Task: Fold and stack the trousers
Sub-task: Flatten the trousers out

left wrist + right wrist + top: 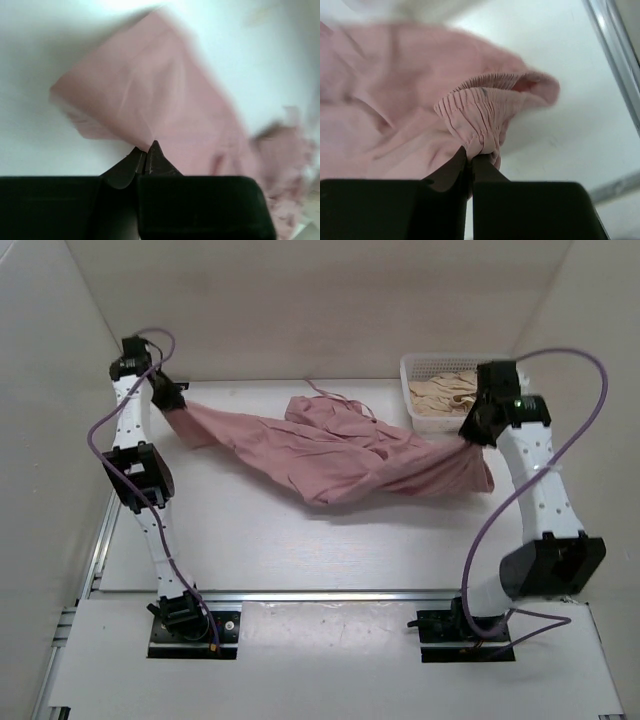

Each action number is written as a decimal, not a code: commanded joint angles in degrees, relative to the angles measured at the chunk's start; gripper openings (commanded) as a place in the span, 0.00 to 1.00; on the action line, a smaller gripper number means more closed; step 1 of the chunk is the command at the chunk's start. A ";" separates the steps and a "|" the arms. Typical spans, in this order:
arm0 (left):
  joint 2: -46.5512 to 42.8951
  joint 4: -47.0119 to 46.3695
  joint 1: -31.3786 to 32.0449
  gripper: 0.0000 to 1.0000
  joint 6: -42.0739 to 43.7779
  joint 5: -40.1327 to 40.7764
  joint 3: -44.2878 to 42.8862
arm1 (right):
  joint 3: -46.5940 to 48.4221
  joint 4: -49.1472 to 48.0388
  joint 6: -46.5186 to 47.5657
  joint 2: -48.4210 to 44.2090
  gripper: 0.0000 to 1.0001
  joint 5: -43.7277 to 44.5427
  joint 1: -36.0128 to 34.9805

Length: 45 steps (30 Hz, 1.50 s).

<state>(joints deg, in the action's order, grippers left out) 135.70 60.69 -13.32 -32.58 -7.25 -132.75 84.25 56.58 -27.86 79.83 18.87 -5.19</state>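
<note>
Next, I put the held ends down because the trousers' far side (pixel 345 420) is bunched beside the drawstring, then pull that bunched cloth (pixel 302 410) straight with my left gripper.
The dusty-pink trousers (pixel 330 455) hang stretched between my two grippers above the table, sagging in the middle with bunched folds. My left gripper (pixel 175 405) is shut on a leg end at the far left; the left wrist view shows its closed tips (pixel 146 150) pinching the pink cloth (pixel 150 95). My right gripper (pixel 468 437) is shut on the gathered elastic waist at the right; the right wrist view shows the tips (pixel 470 156) clamped on the ruched waistband (pixel 480 107). A drawstring (pixel 335 395) trails from the far side.
A white basket (pixel 407 370) with a beige-cream garment (pixel 445 392) stands at the back right, just behind my right gripper. White walls close the back and sides. A metal rail (pixel 330 593) runs along the near table edge.
</note>
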 commanded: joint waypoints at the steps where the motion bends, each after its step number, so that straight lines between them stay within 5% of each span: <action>1: -5.44 3.12 0.23 0.10 -1.43 -2.50 -17.16 | 19.06 -1.74 1.93 7.60 0.00 1.52 0.27; 4: -11.31 0.94 -1.09 0.10 -4.42 -6.46 -18.17 | 32.86 0.90 1.93 11.13 0.00 2.22 1.41; 9: -23.43 -2.41 -3.72 0.10 -3.90 -5.86 -8.35 | 31.79 0.90 1.41 6.93 0.00 0.99 2.03; 15: -36.98 -2.41 -7.32 0.10 -0.39 -0.77 15.38 | 5.00 0.38 -1.84 -8.79 0.00 5.29 2.03; 20: -50.32 -4.43 -10.93 0.10 2.25 1.27 45.69 | -16.36 5.11 -12.45 -27.33 0.00 5.48 2.03; 21: -52.10 -5.65 -10.94 0.18 2.78 1.27 49.56 | -21.79 7.99 -14.14 -29.88 0.14 5.47 2.03; 24: -56.33 -6.28 -11.73 0.82 4.63 0.57 57.07 | -25.53 9.96 -17.23 -37.28 0.62 3.46 2.03; 25: -56.86 -6.28 -11.73 0.96 5.32 -0.04 57.07 | -25.54 9.96 -18.10 -38.08 0.73 3.45 2.03; 26: -57.47 -5.67 -11.03 1.00 6.03 -1.18 55.07 | -23.54 8.74 -17.50 -38.08 0.79 3.45 2.03; 29: -57.48 -5.67 -7.36 1.00 6.03 -1.80 48.67 | -19.40 6.10 -15.75 -33.62 0.80 4.07 2.03; 30: -56.43 -5.67 -5.77 0.92 6.03 -1.81 46.98 | -17.91 4.87 -14.00 -31.86 0.80 2.93 2.03; 33: -51.35 -5.67 2.31 0.68 6.03 -1.20 39.34 | -12.89 -1.81 -9.25 -23.43 0.50 -3.38 2.03; 34: -49.58 -5.67 4.51 0.55 6.56 -0.67 37.23 | -10.97 -3.65 -8.71 -18.53 0.21 -6.97 2.03; 36: -43.28 -4.36 11.45 0.53 7.09 1.35 30.29 | -9.72 -4.81 -7.22 -11.33 0.01 -8.59 2.03; 42: -20.27 1.18 24.28 0.90 7.62 4.35 7.48 | -7.78 -9.64 -1.95 2.67 0.06 -16.05 2.55; 45: -11.36 5.14 28.33 0.88 7.09 3.30 -5.97 | -5.33 -10.52 2.09 8.90 0.06 -18.61 3.08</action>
<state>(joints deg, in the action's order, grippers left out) 118.89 58.61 11.60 -25.54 -4.84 -128.88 74.59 48.90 -31.11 85.80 5.23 -2.79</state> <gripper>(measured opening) 0.885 0.060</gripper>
